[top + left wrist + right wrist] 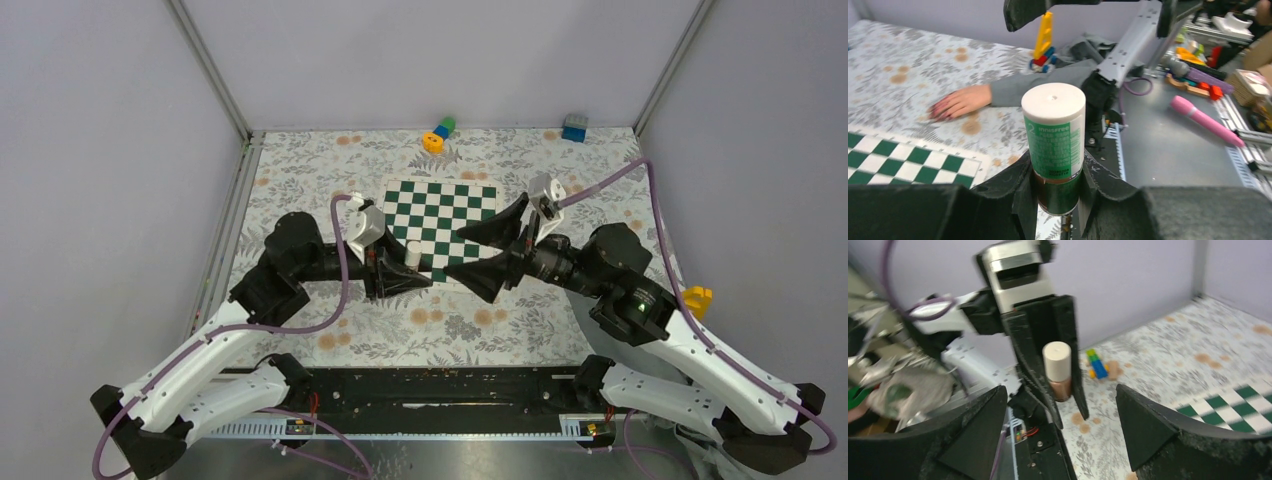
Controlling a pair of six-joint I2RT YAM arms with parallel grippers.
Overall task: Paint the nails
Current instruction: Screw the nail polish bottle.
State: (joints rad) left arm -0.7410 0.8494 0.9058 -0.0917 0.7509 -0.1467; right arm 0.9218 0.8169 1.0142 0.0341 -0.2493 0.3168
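The bottle's lower body [1057, 176] is in my left gripper and the bottle's white cap is free, so my right gripper should keep going toward the cap [413, 248] and close there.
My left gripper [1057, 167] is shut on a nail polish bottle [1054, 135] with a white cap and a green label, holding it upright by its lower body. In the top view this left gripper [403, 270] and the bottle [411, 256] are at the chessboard's near left corner. My right gripper [472, 254] stands wide open just right of the bottle, holding nothing. In its own view the right gripper [1062, 390] faces the bottle [1057, 371]. A light-skinned hand [964, 100] in a grey sleeve lies flat on the floral table. Its reddish nails [939, 114] show only in the left wrist view.
A green and white chessboard [445, 222] lies mid-table. Toy bricks [438, 133] and a blue block [574, 127] sit at the back wall. A yellow piece [697, 297] lies at the right edge. Beyond the table's side are a pink stick [1204, 120] and assorted clutter.
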